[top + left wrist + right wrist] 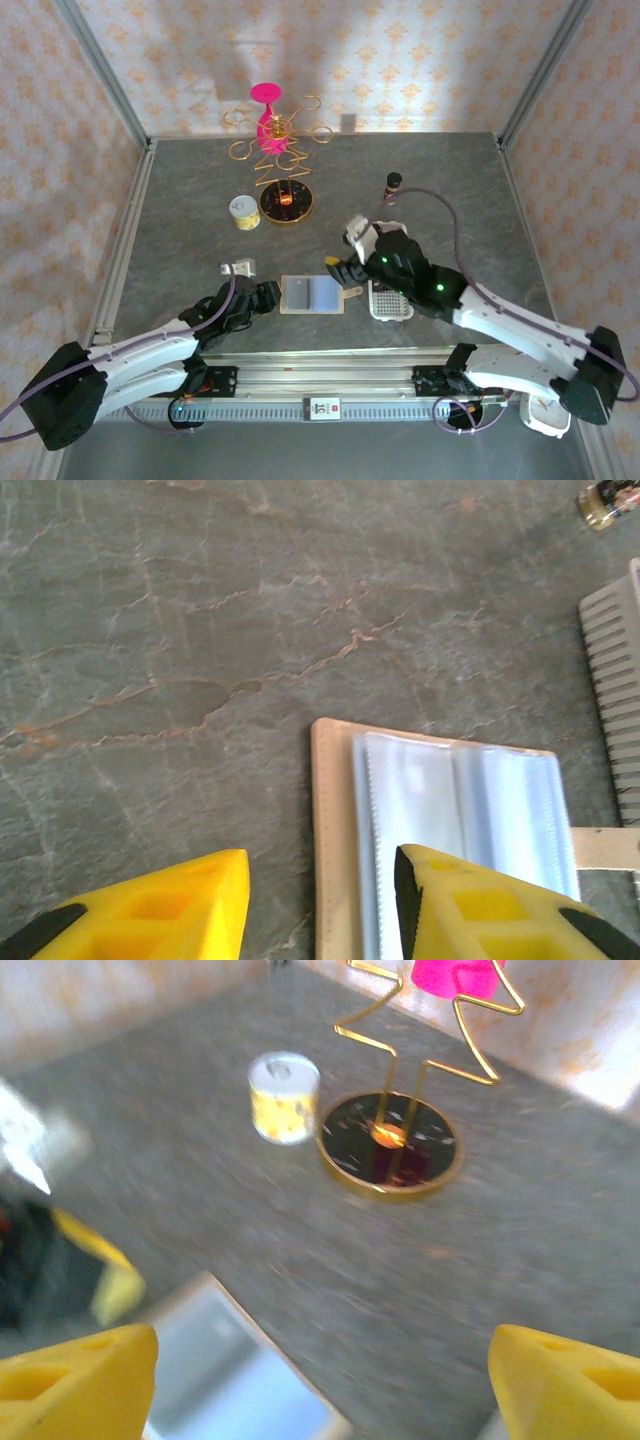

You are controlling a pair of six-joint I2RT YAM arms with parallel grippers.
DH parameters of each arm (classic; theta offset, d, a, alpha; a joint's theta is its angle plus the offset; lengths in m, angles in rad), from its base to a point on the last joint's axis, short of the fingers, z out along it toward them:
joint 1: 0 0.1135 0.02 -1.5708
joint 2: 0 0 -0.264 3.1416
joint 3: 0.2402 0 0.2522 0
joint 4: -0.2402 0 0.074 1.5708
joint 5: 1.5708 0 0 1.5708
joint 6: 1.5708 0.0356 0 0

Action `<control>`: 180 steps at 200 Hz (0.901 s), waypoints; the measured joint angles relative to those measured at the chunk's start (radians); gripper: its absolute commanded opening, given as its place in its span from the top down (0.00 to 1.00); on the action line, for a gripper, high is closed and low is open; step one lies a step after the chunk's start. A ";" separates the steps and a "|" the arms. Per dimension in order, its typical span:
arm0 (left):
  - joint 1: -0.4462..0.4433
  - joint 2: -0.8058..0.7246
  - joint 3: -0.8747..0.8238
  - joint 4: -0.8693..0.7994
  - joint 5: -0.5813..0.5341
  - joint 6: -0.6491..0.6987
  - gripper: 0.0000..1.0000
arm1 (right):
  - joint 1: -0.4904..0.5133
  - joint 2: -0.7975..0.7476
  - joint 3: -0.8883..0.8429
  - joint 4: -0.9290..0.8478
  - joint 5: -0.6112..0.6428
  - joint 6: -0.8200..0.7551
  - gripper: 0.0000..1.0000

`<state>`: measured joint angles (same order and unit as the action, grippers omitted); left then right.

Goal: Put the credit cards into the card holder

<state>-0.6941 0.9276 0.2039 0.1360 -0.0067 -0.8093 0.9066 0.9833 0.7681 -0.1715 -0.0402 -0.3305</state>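
Note:
The card holder's clear sleeves lie open and my right gripper is empty, so I should keep moving it to the white tray until it closes on a credit card.
The beige card holder lies open on the table, its clear sleeves facing up. My left gripper is open at the holder's left edge. In the left wrist view the yellow fingers straddle that edge of the card holder, one over the table and one over the sleeves. My right gripper hovers above the holder's right side. It is wide open with nothing between its fingers, and the card holder shows blurred below it. The credit cards are out of view.
A long white perforated tray sits right of the holder, partly under the right arm. At the back stand a gold wire stand with a pink top, a small tin and a dark bottle.

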 measured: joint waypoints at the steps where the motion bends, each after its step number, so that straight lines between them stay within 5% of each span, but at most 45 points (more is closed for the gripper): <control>1: 0.000 0.000 0.000 0.000 0.000 0.000 0.55 | 0.000 -0.007 -0.003 -0.009 0.001 -0.022 0.11; 36: 0.000 -0.003 0.013 0.011 0.031 0.022 0.53 | -0.108 -0.113 -0.076 -0.179 0.056 -0.439 0.13; 74: 0.000 0.003 0.024 0.017 0.058 0.026 0.53 | -0.282 -0.101 -0.188 -0.258 0.078 -0.712 0.13; 180: 0.000 0.010 0.026 0.064 0.105 0.029 0.54 | -0.307 0.085 -0.238 -0.058 -0.003 -0.921 0.20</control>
<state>-0.6941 0.9379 0.2302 0.1997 0.0982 -0.7803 0.5995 1.0687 0.5301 -0.2298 -0.0437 -1.2510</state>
